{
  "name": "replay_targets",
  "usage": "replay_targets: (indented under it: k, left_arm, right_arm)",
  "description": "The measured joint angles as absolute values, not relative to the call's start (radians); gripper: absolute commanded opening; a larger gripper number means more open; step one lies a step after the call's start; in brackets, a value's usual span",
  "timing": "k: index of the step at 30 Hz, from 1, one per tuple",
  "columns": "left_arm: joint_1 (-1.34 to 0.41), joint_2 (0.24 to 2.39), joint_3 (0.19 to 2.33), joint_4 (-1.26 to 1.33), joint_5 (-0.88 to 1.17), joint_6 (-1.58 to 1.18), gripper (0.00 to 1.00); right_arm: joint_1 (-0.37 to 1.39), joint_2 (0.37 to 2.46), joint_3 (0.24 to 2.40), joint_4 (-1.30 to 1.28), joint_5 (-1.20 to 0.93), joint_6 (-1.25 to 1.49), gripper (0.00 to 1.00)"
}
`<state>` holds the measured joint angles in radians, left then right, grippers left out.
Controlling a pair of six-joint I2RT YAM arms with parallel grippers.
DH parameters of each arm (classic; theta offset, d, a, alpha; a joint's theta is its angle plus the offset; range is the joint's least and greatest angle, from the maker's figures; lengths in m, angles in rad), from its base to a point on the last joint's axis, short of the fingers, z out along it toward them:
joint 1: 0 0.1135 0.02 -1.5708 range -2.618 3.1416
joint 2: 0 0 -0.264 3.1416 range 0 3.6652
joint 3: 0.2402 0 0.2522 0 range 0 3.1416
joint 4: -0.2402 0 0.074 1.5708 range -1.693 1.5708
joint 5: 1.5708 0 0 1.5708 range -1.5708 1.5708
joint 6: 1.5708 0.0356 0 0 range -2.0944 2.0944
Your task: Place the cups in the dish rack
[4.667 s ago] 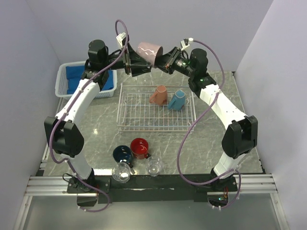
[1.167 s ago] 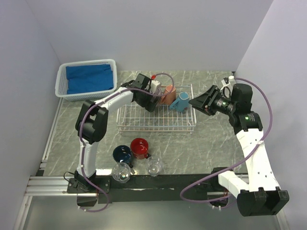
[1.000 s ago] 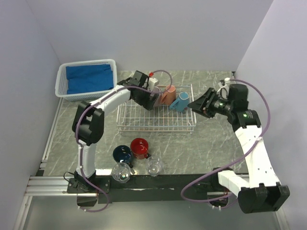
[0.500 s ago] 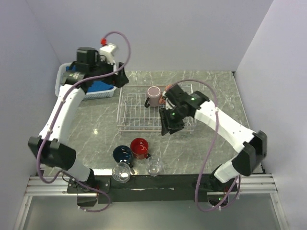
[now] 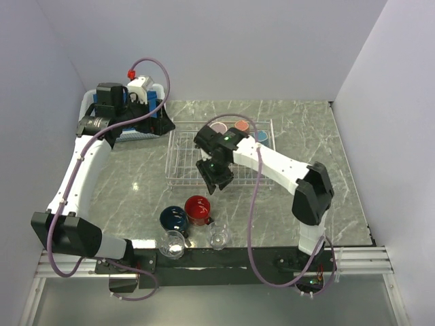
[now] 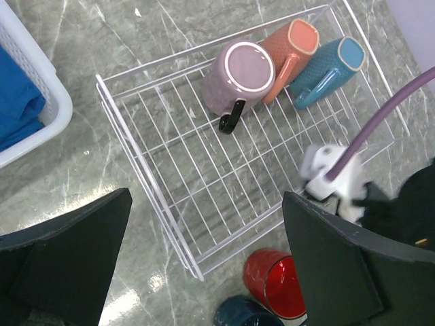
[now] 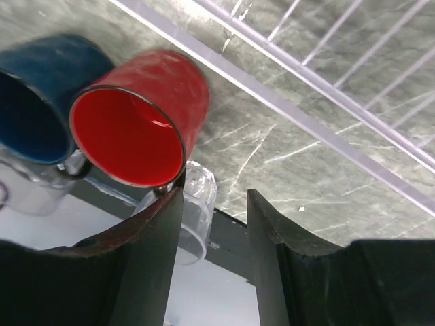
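My left gripper's side has the free space [image 5: 187,140] beside the mauve cup, so next my right gripper lifts the red cup [image 5: 205,215] by its rim and passes it over.
The white wire dish rack [image 5: 178,161] holds three cups upside down at its far end: mauve [image 5: 218,128], salmon-orange [image 5: 242,126] and light-blue [image 5: 261,136]. In front of the rack stand a red cup [image 5: 198,209], a navy cup [image 5: 173,219] and two clear glasses [image 5: 172,243] [image 5: 217,235]. My right gripper [image 5: 216,179] hovers over the rack's near edge, open and empty, looking down at the red cup [image 7: 136,122] and one glass [image 7: 198,204]. My left gripper [image 5: 158,117] is raised at the rack's far left, wide open and empty.
A white plastic basket [image 5: 86,115] with a blue cloth [image 6: 13,102] stands at the far left, just under the left arm. The right arm's link lies across the rack over its right half. The dark front rail [image 5: 258,255] runs just in front of the glasses.
The right gripper has swung left and nearer, from high over the rack's far side to its near edge above the red cup. The left arm has shifted slightly left. The mauve cup has moved from the grippers into the rack; the red and navy cups have not moved.
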<state>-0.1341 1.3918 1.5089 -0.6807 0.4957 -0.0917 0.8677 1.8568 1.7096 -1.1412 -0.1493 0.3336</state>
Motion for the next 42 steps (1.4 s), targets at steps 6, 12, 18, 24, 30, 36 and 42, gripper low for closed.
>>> replay_targets:
  k: [6,12,18,24,30,36,42]
  left_arm:
    - [-0.130,1.369,1.483,-0.640,0.496,-0.104,1.00]
    - [-0.125,1.366,1.474,-0.630,0.496,-0.120,0.99]
    - [-0.114,1.366,1.474,-0.630,0.495,-0.122,1.00]
    - [-0.109,1.366,1.474,-0.643,0.492,-0.121,0.99]
    - [-0.108,1.366,1.494,-0.677,0.489,-0.121,0.99]
    - [-0.108,1.366,1.531,-0.689,0.489,-0.121,0.99]
    - [-0.108,1.389,1.627,-0.716,0.505,-0.129,0.99]
  right_arm:
    - [0.921,1.917,1.709,-1.132,-0.124,0.323,0.50]
    - [0.956,1.921,1.681,-1.093,-0.120,0.323,0.49]
    - [0.960,1.921,1.591,-1.023,-0.120,0.327,0.46]
    - [0.967,1.929,1.528,-0.941,-0.119,0.341,0.42]
    - [0.984,1.976,1.529,-0.875,-0.105,0.342,0.17]
    - [0.991,1.974,1.512,-0.846,-0.101,0.348,0.00]
    - [0.992,1.944,1.505,-0.886,-0.035,0.342,0.00]
